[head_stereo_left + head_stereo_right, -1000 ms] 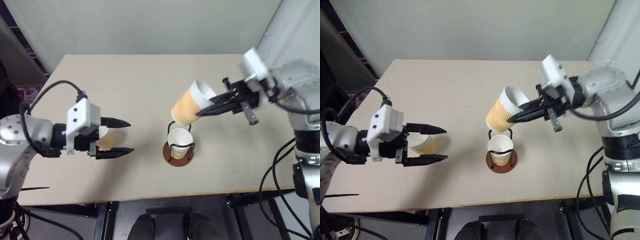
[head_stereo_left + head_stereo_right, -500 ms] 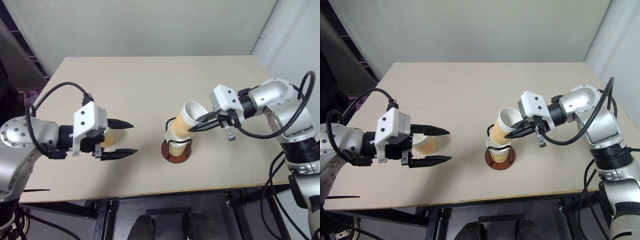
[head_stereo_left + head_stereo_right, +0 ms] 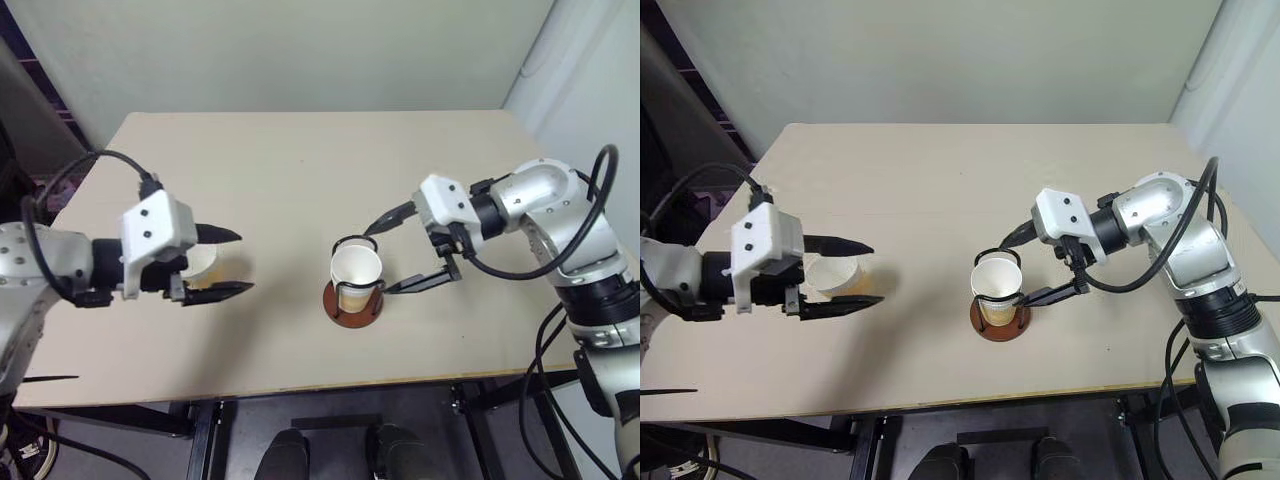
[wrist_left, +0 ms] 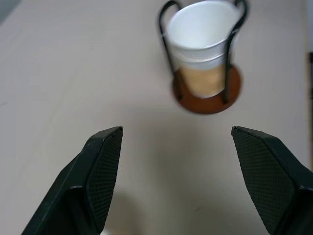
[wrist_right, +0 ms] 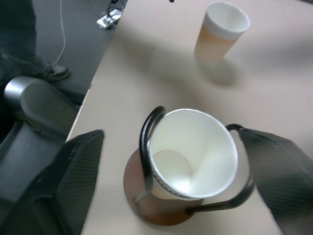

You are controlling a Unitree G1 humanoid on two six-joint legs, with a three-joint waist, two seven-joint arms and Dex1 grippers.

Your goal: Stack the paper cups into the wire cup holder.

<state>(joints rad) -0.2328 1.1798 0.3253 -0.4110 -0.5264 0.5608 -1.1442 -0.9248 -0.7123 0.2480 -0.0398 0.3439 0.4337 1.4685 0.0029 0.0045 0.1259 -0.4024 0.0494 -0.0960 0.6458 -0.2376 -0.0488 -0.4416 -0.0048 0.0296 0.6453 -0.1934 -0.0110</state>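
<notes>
My gripper will lower the loose paper cup (image 3: 203, 264), and the cup will sink almost to its rim, because stacked rims (image 4: 201, 58) are close together in the wire cup holder.
The wire cup holder (image 3: 352, 312) stands on the table (image 3: 300, 170) just right of the middle. A paper cup (image 3: 356, 272) sits upright in it, seemingly nested in another; it also appears in the left wrist view (image 4: 203, 54) and the right wrist view (image 5: 190, 156). My right gripper (image 3: 378, 260) is open, one finger on each side of that cup and holder, gripping nothing. A second paper cup (image 3: 200, 266) stands on the table at the left, seen too in the right wrist view (image 5: 221, 32). My left gripper (image 3: 238, 262) hovers over it, open and empty, pointing toward the holder.
The table's front edge (image 3: 300, 392) lies close below the holder. Its left edge (image 5: 98, 78) drops off to a dark floor with cables. A pale wall rises behind the table.
My right gripper has opened and let go of the cup, which now sits upright in the holder. The left gripper has drifted a little to the left.
</notes>
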